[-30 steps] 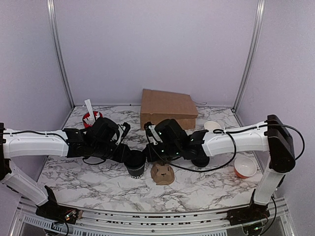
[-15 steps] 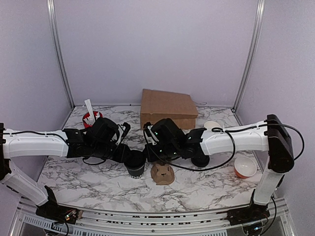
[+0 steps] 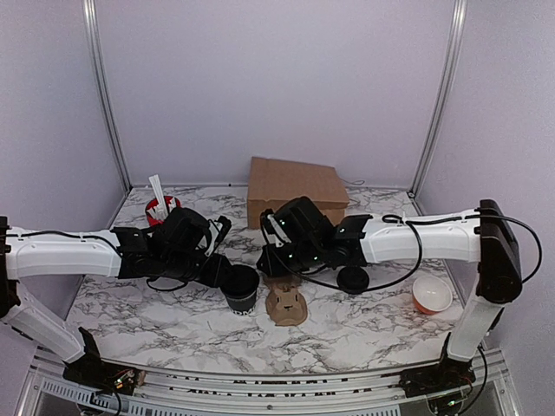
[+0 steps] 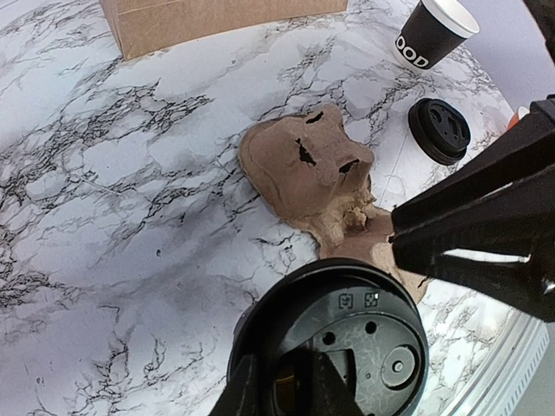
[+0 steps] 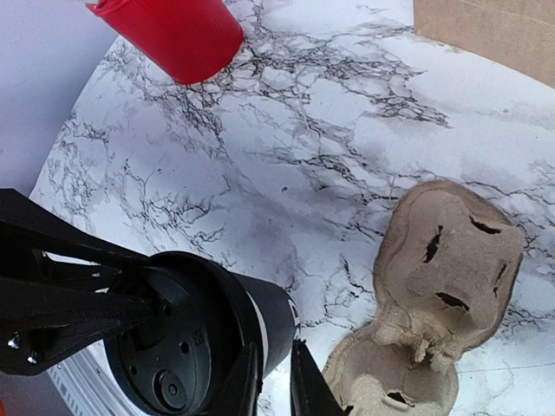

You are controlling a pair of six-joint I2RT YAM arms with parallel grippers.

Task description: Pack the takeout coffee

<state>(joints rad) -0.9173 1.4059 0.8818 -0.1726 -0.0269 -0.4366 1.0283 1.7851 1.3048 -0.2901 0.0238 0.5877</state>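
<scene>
My left gripper is pressing on one side of the lid (image 3: 228, 278), so next my right gripper closes and pushes on the lid's free rim (image 3: 257, 278) near the carrier before it packs the cup.
The takeout coffee (image 3: 241, 288), a black cup with a black lid, stands on the marble table just left of a brown pulp cup carrier (image 3: 287, 304). My left gripper (image 3: 221, 272) is shut on the cup's lid rim; the left wrist view shows the lid (image 4: 351, 334) with my fingers (image 4: 245, 392) pinching its near edge. My right gripper (image 3: 276, 263) hovers behind the carrier, with its jaws nearly together and nothing between them. In the right wrist view (image 5: 273, 386) the cup (image 5: 186, 338) is at the lower left and the carrier (image 5: 451, 260) at the right.
A loose black lid (image 3: 353, 279) lies right of the carrier. An open black cup with a white rim (image 4: 431, 33) stands beyond it. A brown cardboard box (image 3: 295, 186) stands at the back. A red cup (image 3: 160, 208) is back left and an orange bowl (image 3: 431, 295) is at the right.
My right arm has lifted and drawn back a little from the cup and carrier. My left gripper and the cup have stayed put.
</scene>
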